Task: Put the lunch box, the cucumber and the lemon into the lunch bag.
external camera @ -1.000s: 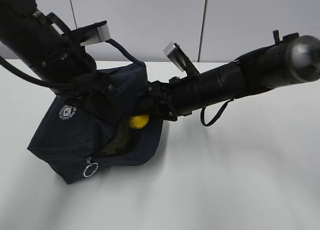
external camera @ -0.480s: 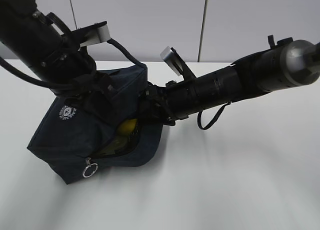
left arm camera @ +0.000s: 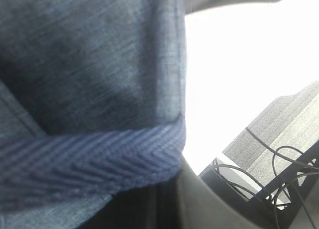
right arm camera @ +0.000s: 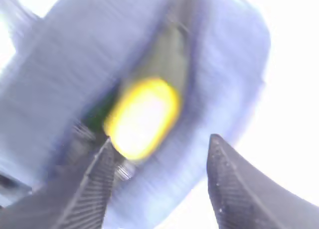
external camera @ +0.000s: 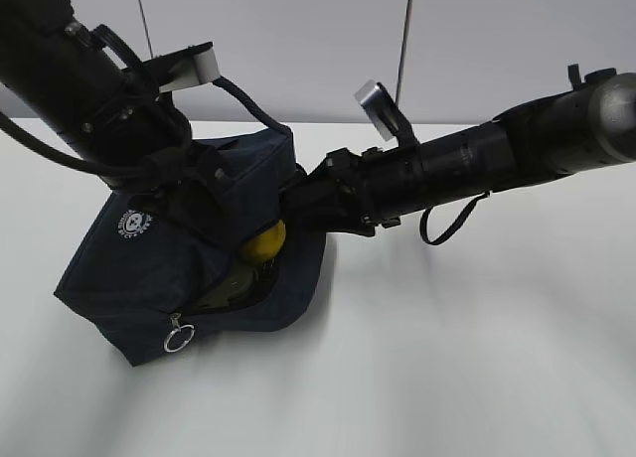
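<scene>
My gripper will make the lunch bag's slack opening (external camera: 252, 274) close to a slit over the lemon (external camera: 264, 242) when it lifts the bag's edge, because the lemon sits snugly inside that opening.
The navy lunch bag (external camera: 139, 268) lies tilted on the white table with its zipped mouth facing right. The yellow lemon (external camera: 264, 240) sits in that mouth, free of any finger; it is a blurred yellow oval (right arm camera: 142, 117) in the right wrist view. Below it shows an olive-green edge (external camera: 225, 288), apparently the lunch box lid. A dark green patch (right arm camera: 97, 114) beside the lemon may be the cucumber. My right gripper (right arm camera: 160, 139) stands open just outside the mouth, empty. My left gripper (left arm camera: 169, 199) is shut on the bag's woven handle strap (left arm camera: 89, 159), holding the top up.
The bag's silver zipper ring (external camera: 179, 336) hangs at the front corner. A loose black strap (external camera: 442, 224) dangles from the right arm. Bare white table (external camera: 457, 358) stretches to the right and front. A wall stands behind.
The right gripper pushed the lemon into the bag's mouth, opened, and drew back to the right. The lemon now rests in the opening. The left arm has kept still.
</scene>
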`<control>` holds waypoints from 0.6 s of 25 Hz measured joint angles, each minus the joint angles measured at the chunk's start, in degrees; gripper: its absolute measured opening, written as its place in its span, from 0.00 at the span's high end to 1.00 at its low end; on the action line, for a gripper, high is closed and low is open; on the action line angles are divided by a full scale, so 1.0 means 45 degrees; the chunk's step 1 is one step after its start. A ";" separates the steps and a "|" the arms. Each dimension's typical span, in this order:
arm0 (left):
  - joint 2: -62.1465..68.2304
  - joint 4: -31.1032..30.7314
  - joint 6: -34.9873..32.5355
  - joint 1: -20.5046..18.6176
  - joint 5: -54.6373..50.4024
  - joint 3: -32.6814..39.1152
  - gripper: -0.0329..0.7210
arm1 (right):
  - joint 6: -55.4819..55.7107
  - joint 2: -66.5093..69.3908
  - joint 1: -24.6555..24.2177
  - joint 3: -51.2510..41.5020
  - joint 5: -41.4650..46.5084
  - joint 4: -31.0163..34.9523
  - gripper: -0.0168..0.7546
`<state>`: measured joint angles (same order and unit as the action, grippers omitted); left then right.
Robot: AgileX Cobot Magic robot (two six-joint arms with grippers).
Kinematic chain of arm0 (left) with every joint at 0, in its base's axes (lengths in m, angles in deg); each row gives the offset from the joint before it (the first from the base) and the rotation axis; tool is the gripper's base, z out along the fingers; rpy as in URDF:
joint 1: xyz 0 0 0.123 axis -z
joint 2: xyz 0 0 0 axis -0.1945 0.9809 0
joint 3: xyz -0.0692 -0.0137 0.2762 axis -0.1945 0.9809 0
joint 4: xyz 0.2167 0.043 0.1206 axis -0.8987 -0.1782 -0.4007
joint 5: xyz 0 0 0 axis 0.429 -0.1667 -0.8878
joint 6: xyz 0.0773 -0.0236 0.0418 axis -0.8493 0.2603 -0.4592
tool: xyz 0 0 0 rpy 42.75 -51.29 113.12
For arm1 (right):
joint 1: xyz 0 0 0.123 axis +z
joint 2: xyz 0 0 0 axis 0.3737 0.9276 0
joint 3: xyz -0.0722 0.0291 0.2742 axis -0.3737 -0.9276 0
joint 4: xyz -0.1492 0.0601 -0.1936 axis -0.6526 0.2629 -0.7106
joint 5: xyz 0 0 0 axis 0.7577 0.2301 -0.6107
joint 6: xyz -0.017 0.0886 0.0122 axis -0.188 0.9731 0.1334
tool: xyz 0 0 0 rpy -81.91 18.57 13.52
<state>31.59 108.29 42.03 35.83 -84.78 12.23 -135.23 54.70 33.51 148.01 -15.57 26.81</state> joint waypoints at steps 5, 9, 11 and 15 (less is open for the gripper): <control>0.0000 0.0000 0.0000 0.0000 0.0000 0.0000 0.97 | 0.0162 0.0000 -0.0850 0.0000 0.0444 -0.0219 0.40; 0.0000 0.0106 0.0000 0.0000 0.0000 0.0000 0.97 | 0.0293 0.0000 -0.1083 0.0000 0.0418 -0.1172 0.40; 0.0000 0.0185 0.0000 0.0000 0.0000 0.0000 0.97 | 0.0321 0.0000 -0.1083 0.0000 0.0375 -0.1613 0.40; 0.0000 0.0186 0.0000 0.0000 0.0000 0.0000 0.97 | 0.0373 0.0019 -0.1083 0.0000 0.0168 -0.1688 0.40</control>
<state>31.59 109.13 42.03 35.83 -84.78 12.23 -133.56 54.78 28.64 148.01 -14.82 19.21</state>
